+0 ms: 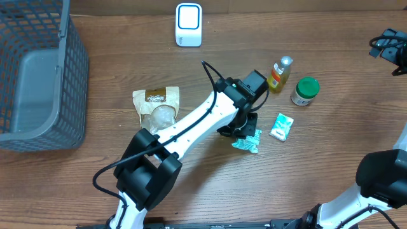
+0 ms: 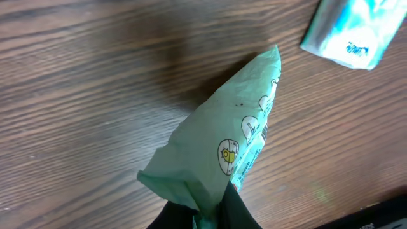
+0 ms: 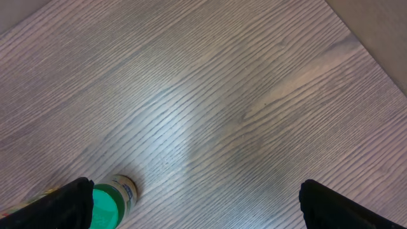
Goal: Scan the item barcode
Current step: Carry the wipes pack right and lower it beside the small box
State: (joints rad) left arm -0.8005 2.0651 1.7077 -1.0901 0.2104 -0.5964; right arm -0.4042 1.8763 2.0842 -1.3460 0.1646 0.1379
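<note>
My left gripper holds the pale green packet (image 1: 249,142) low over open wood (image 1: 266,139) beside the white-and-blue sachet, so it should continue toward the sachet and release the packet there.
A pale green packet (image 1: 248,142) with small printed pictures hangs above the wooden table just right of centre. My left gripper (image 1: 240,130) is over it, and in the left wrist view the two dark fingers (image 2: 235,210) pinch one end of the green packet (image 2: 222,146), shut on it. The rest of the packet fans out away from the jaws above the wood. A white scanner (image 1: 189,24) stands at the back centre. My right gripper (image 1: 389,46) hangs at the far right edge, open, with bare table and a green-lidded jar showing between its fingertips (image 3: 194,203).
A grey basket (image 1: 38,76) fills the left side. A brown pouch (image 1: 157,105) lies left of my left arm. A yellow bottle (image 1: 280,73), a green-lidded jar (image 1: 305,91) and a white-and-blue sachet (image 1: 281,126) sit to the right of the packet.
</note>
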